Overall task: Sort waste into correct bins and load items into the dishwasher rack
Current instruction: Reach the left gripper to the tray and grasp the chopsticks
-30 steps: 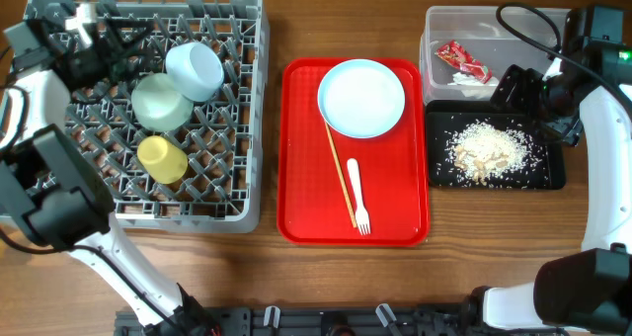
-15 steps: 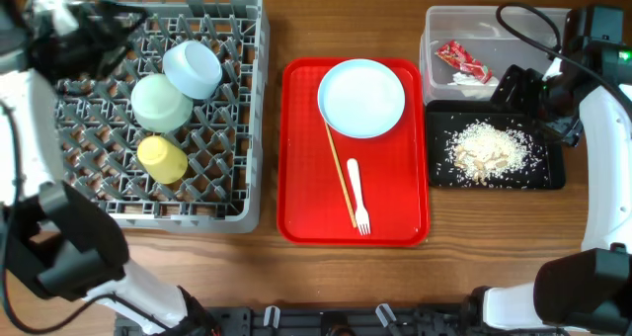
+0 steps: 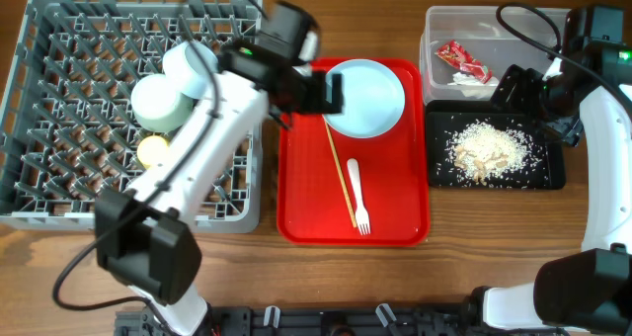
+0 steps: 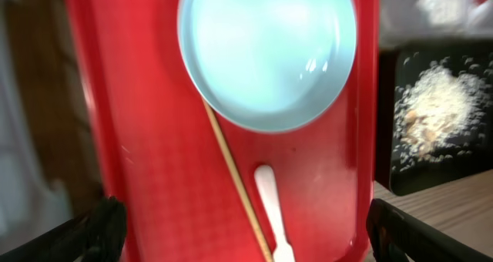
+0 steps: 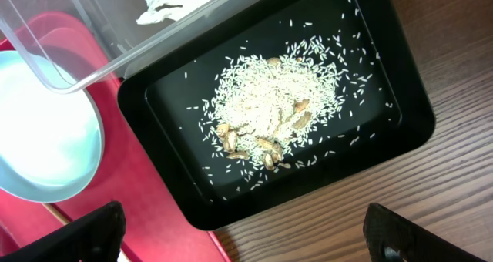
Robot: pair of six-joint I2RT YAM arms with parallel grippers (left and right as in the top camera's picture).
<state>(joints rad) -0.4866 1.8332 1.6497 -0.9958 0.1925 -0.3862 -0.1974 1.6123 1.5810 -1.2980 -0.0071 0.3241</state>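
Note:
I can see the wooden chopstick (image 3: 343,186) running lengthwise between my open fingers, with its middle (image 3: 337,161) clear of the white fork. My left gripper should go on going down until it closes there.
The pale-blue plate (image 3: 363,97) lies at the back of the flat red serving tray (image 3: 304,198), with the wooden chopstick (image 3: 341,173) and white fork (image 3: 358,200) in front of it. My left gripper (image 3: 321,92) hovers open and empty at the plate's left edge. In the left wrist view its jaws (image 4: 246,231) frame the plate (image 4: 266,50), the chopstick (image 4: 235,185) and the fork (image 4: 269,208). The grey dishwasher rack (image 3: 148,217) holds the pale-blue bowl (image 3: 193,67), pale-green bowl (image 3: 156,101) and yellow cup (image 3: 148,150). My right gripper (image 3: 525,91) is open and empty above the black tray (image 3: 494,181).
The clear tub (image 3: 464,15) at the back right holds the red wrapper (image 3: 464,61) and white paper scrap (image 3: 464,79). The rice crumbs (image 3: 489,150) lie in the black tray, also in the right wrist view (image 5: 277,112). My left arm crosses the rack's right side.
My left arm has swung from the rack's far left corner across to the red tray, by the plate. The right arm has not moved.

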